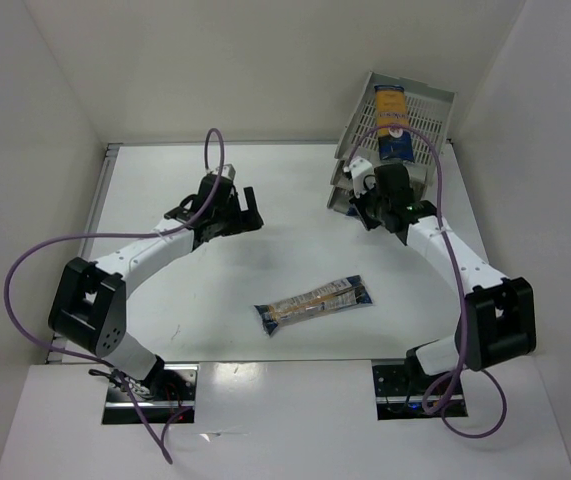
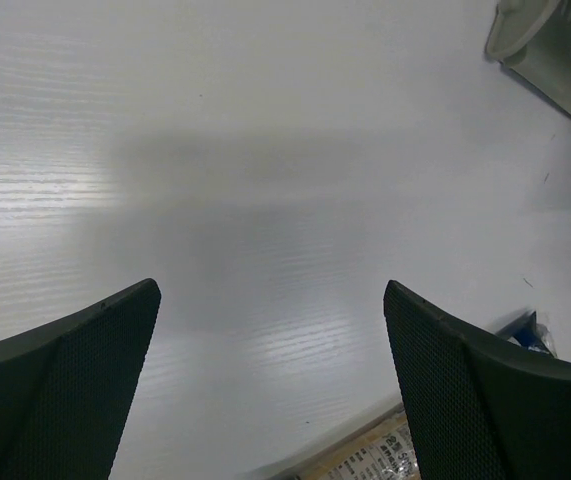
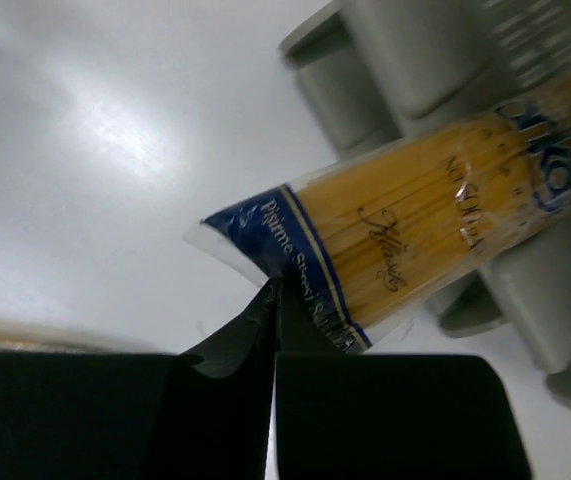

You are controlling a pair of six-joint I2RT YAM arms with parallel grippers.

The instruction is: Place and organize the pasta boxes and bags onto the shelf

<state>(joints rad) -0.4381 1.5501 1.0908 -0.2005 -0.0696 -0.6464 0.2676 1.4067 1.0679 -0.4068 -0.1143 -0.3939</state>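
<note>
The held packet's far end (image 3: 570,130) is aimed between the middle level's front posts (image 3: 425,60), so my right gripper should go on pushing until the packet's dark blue end gets to the level.
The grey three-tier shelf (image 1: 433,108) stands at the back right. One spaghetti packet (image 1: 391,112) lies in its top tier. My right gripper (image 3: 273,290) is shut on the dark blue end of a second packet (image 3: 415,225), which slants up toward the shelf's front posts (image 3: 415,50). In the top view that gripper (image 1: 365,185) sits at the shelf's front left corner, and its packet is mostly hidden there. A third packet (image 1: 315,303) lies flat mid-table. My left gripper (image 1: 245,212) hangs open and empty; in its wrist view (image 2: 272,290) the packet (image 2: 375,455) shows at the bottom edge.
White walls enclose the table on three sides. The shelf's corner (image 2: 555,45) shows at the top right of the left wrist view. Purple cables loop over both arms.
</note>
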